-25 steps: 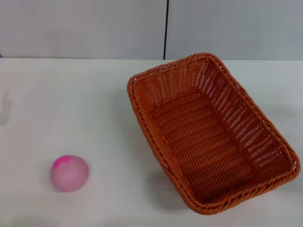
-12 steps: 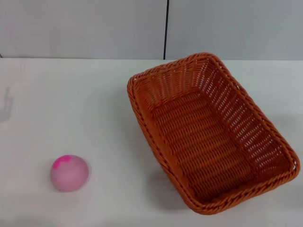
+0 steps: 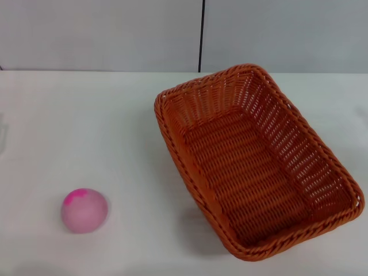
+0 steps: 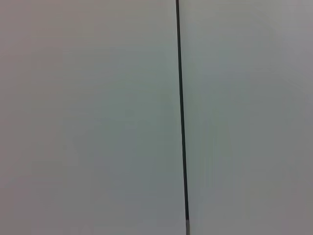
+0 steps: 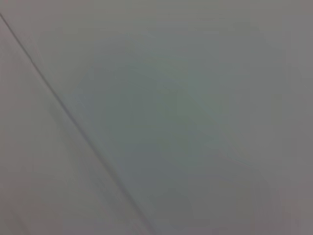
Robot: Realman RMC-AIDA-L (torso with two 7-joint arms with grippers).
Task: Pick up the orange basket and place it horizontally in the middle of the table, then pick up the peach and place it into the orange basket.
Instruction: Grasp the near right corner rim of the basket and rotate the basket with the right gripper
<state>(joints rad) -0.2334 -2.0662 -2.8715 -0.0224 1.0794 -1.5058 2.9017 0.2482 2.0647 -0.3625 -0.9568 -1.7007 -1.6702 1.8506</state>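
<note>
Open table (image 3: pixel 332 115) borders the orange basket's long rim away from the peach, so my right gripper should keep moving in until its fingers straddle that rim (image 3: pixel 298 116).
The orange basket (image 3: pixel 253 161) lies on the white table (image 3: pixel 92 126) in the head view, right of centre, turned at an angle with its long side running from the far middle to the near right. It holds nothing. The peach (image 3: pixel 84 210), pale pink with a magenta blotch on top, rests on the table at the near left, well apart from the basket. Neither gripper shows in any view. Both wrist views show only a plain grey wall with a dark seam.
A grey wall with a vertical dark seam (image 3: pixel 201 34) stands behind the table's far edge. A faint shadow touches the table's left edge (image 3: pixel 3 135). White tabletop lies between the peach and the basket.
The faint shadow at the table's left edge has slid further left and nearly out of view. The basket and the peach have not moved.
</note>
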